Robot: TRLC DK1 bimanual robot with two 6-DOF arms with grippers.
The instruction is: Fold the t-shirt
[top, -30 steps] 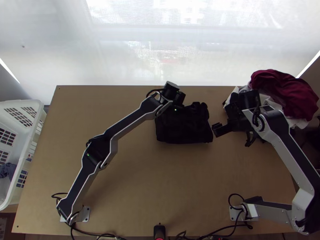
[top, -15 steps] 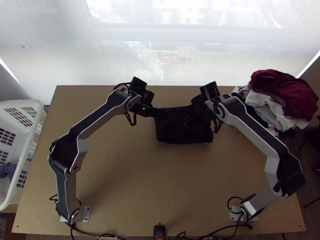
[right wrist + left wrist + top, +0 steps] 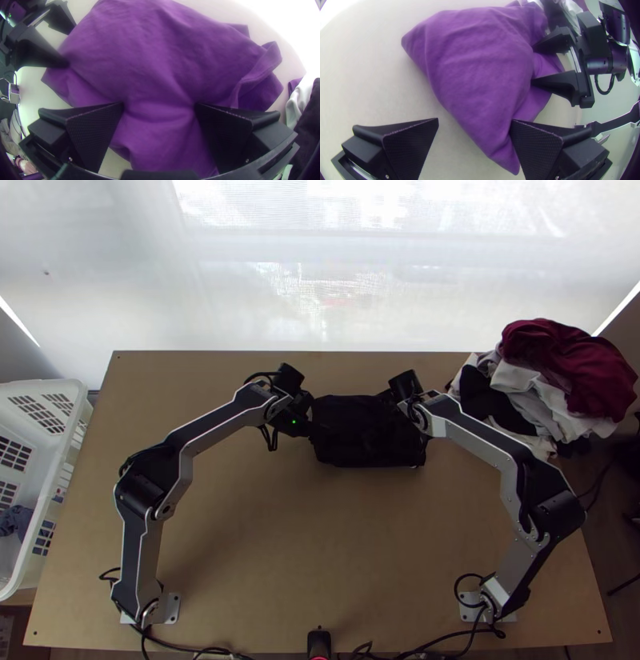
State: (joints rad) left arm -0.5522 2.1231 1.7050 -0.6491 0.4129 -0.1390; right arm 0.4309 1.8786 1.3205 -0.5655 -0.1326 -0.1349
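Observation:
My right gripper will lift the t-shirt (image 3: 360, 430) as one bundle, and the t-shirt will crumple around the grip, because cloth bulges (image 3: 160, 115) between that gripper's fingers.
The t-shirt (image 3: 368, 444) looks black in the top view and purple in the wrist views, lying as a compact folded bundle at the table's back middle. At its left edge is my left gripper (image 3: 306, 420); over its right part is my right gripper (image 3: 400, 412). In the left wrist view, my left gripper (image 3: 475, 121) stands open, one finger against a corner of the t-shirt (image 3: 480, 66). In the right wrist view, my right gripper (image 3: 160, 105) is open too, its fingers pressed down into the t-shirt (image 3: 143, 66), with cloth rising between them.
A pile of clothes (image 3: 560, 372), dark red, white, grey and black, lies at the table's back right corner. A white basket (image 3: 76, 412) with a dark cloth in it stands off the left edge. Bare wooden tabletop (image 3: 312, 540) stretches between the arms' bases.
My right gripper has swung left from beside the clothes pile onto the t-shirt. The left gripper moved away leftward, then slightly back toward the t-shirt's left edge.

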